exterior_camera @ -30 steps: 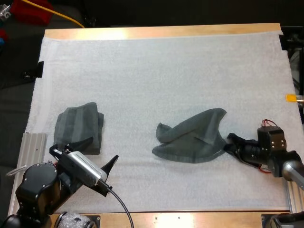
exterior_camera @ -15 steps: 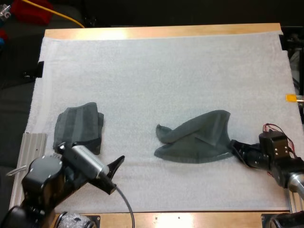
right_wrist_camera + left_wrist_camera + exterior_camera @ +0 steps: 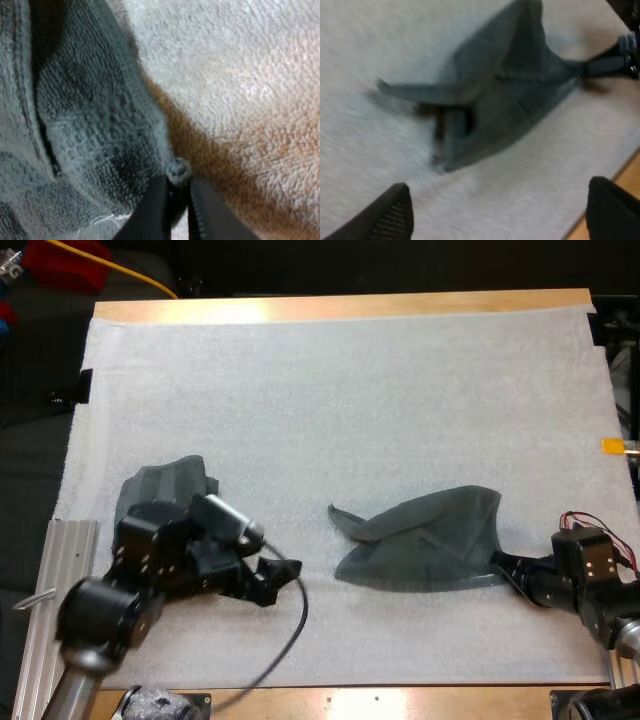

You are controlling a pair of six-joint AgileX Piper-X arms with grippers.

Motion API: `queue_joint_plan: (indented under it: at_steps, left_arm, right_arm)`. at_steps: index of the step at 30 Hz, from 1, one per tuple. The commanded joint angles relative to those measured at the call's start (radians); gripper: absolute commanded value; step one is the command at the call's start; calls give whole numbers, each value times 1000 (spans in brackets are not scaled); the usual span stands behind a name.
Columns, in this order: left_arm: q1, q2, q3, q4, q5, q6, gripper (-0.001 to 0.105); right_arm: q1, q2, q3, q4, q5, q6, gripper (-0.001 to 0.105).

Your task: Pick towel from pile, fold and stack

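Observation:
The crumpled towel (image 3: 430, 544) will spread out into a flat square when the robot pulls the towel's corners across the mat, because a loose flap (image 3: 365, 525) curls over the folds.
A crumpled dark grey-green towel (image 3: 420, 540) lies spread on the white mat (image 3: 350, 400), right of the middle. My right gripper (image 3: 505, 565) is shut on its right corner. In the right wrist view the fingers (image 3: 155, 210) pinch a small knob of towel (image 3: 100, 140) edge just above the mat. A folded towel (image 3: 160, 490) sits at the mat's left, partly hidden by my left arm. My left gripper (image 3: 275, 580) hangs open over bare mat between the two towels. Its fingers (image 3: 390, 215) stand wide apart short of the crumpled towel (image 3: 500, 95), with the right gripper (image 3: 615, 62) at the towel's far corner.
Metal rails sit at the table's near left (image 3: 65, 560) and near right (image 3: 620, 660). The wooden table edge (image 3: 400, 700) runs along the front. A red object (image 3: 65, 260) and a yellow cable (image 3: 130, 270) lie beyond the far left corner.
My right gripper has pulled the towel's corner rightward and toward the front, stretching the towel. My left arm has swung from the near left in over the mat, toward the crumpled towel.

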Motion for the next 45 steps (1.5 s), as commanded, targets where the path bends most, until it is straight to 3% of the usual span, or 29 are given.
queue_joint_plan:
  at_steps: [1,4,14,24,35,45]
  left_arm:
    - [-4,14,-4,-4,35,-12,69]
    - [-4,88,-4,-4,79,-12,69]
    - [-38,243,-1,-18,106,8,69]
    - [-131,330,89,-195,46,-63,69]
    - [-131,437,89,-259,0,-63,69]
    - [-131,527,100,-334,7,-63,69]
  right_arm:
    - [2,-4,1,21,8,-11,2]
    - [2,-4,1,21,8,-11,2]
    - [2,-4,1,21,8,-11,2]
    - [2,-4,1,21,8,-11,2]
    - [2,-4,1,21,6,-11,2]
    - [2,-4,1,21,6,-11,2]
